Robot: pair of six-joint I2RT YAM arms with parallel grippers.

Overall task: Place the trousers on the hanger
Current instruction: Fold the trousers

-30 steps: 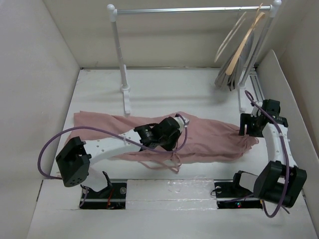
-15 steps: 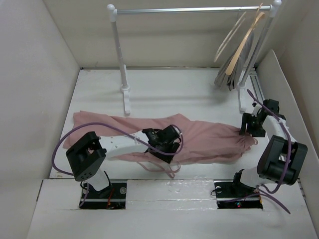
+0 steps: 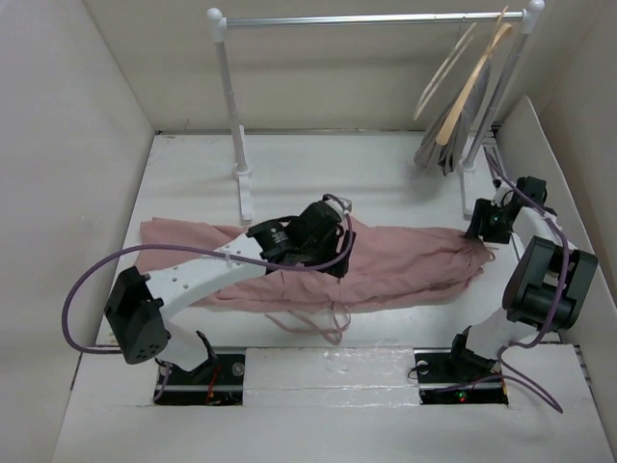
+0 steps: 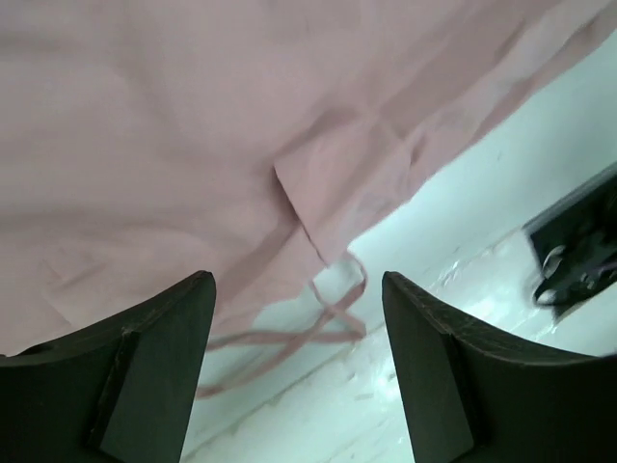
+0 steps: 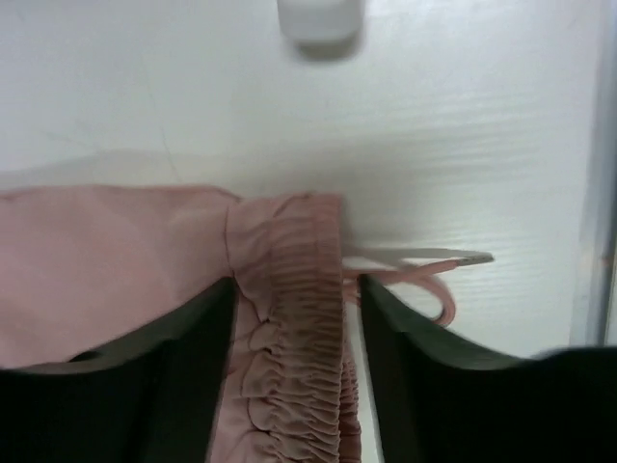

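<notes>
The robot's left gripper hovers over the dress's middle [image 3: 323, 284], where the dress's gathered top end has to fold over, so it should first move back toward the hem [image 3: 166, 247].
The dusty-pink dress [image 3: 405, 265] lies flat across the table, gathered top end to the right. My left gripper [image 3: 333, 253] hovers over its middle, open with nothing between its fingers. In the left wrist view, the left gripper [image 4: 299, 323] frames the loose drawstrings [image 4: 328, 323] and the fabric's near edge [image 4: 193, 145]. My right gripper [image 3: 482, 230] is at the top end. In the right wrist view, the right gripper [image 5: 294, 309] stands open astride the gathered top end [image 5: 294, 289], with a thin gap at its right finger. The cream hanger [image 3: 445, 69] hangs on the rail's right end.
A white clothes rail [image 3: 366, 18] stands at the back, its left post and foot [image 3: 244, 188] just beyond the dress. Beside the cream hanger are a tan wooden hanger [image 3: 472, 82] and a grey garment [image 3: 439, 154]. White walls close in both sides.
My left gripper has opened, let go of the dress and moved up and away from its near edge. The right gripper has narrowed a little and shifted toward the back right.
</notes>
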